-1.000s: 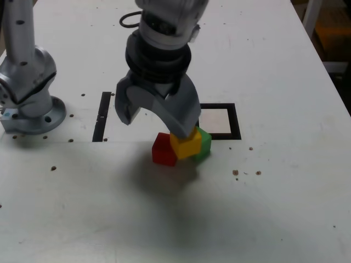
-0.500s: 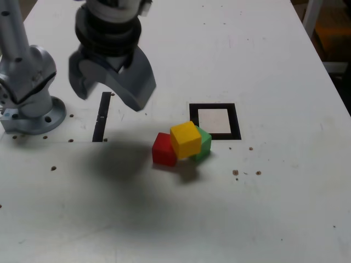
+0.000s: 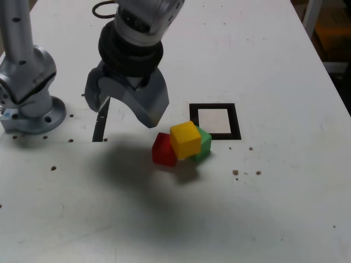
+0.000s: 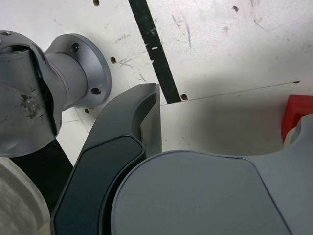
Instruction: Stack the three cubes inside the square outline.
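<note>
My gripper should go outward, take hold of the red cube (image 3: 163, 150) and bring it into the square outline first, because the cubes sit bunched (image 3: 183, 143) outside the outline.
The three cubes sit bunched together just in front of the square outline (image 3: 236, 124), outside it. The red cube (image 3: 163, 151) is on the exterior view's left and the green cube (image 3: 204, 144) on its right. The yellow cube (image 3: 185, 139) rests tilted across the two. My gripper (image 3: 124, 111) hangs open and empty above the table, to the exterior view's left of the red cube and apart from it. The wrist view shows one dark finger (image 4: 122, 147) and an edge of the red cube (image 4: 296, 113).
A narrow black strip (image 3: 98, 129) lies on the white table under the gripper, also seen as the black strip (image 4: 155, 63) in the wrist view. The arm's grey base (image 3: 30, 93) stands at the exterior view's left, with its flange (image 4: 78, 73) in the wrist view. Small holes dot the table.
The open gripper left the cubes, swung up and to the exterior view's left, then came partway back toward them. The yellow cube stays tilted on the red and green ones.
</note>
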{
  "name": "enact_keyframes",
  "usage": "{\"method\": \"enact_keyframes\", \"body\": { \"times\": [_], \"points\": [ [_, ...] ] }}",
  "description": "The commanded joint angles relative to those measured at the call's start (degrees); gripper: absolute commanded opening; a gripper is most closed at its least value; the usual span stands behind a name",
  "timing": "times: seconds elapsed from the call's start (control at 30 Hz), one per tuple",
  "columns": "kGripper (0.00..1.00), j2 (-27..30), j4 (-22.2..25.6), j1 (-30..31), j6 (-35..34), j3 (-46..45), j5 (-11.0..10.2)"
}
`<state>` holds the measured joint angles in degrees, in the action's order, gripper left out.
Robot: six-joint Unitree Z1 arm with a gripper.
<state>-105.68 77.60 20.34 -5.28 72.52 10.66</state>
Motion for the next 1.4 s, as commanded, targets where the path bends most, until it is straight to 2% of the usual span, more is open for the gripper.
{"method": "enact_keyframes", "body": {
  "times": [0.0,0.33,0.5,0.73,0.87,0.97,1.13,1.37],
  "points": [
    [0.99,-1.72,0.1,-0.04,0.42,1.32,0.14],
    [0.99,-9.27,0.71,0.58,1.64,10.87,0.23],
    [0.99,-10.58,1.53,1.14,1.91,13.9,0.13],
    [0.99,-4.78,4.59,2.09,0.51,12.4,-0.38],
    [0.99,-0.63,5.29,2.47,0.32,8.19,1.27],
    [1.0,0.81,5.48,2.74,1.25,6.97,1.59],
    [1.0,2.05,5.03,5.46,1.95,6.55,-1.16],
    [0.99,0.53,3.82,12.48,2.09,9.48,-2.25]
  ]
}}
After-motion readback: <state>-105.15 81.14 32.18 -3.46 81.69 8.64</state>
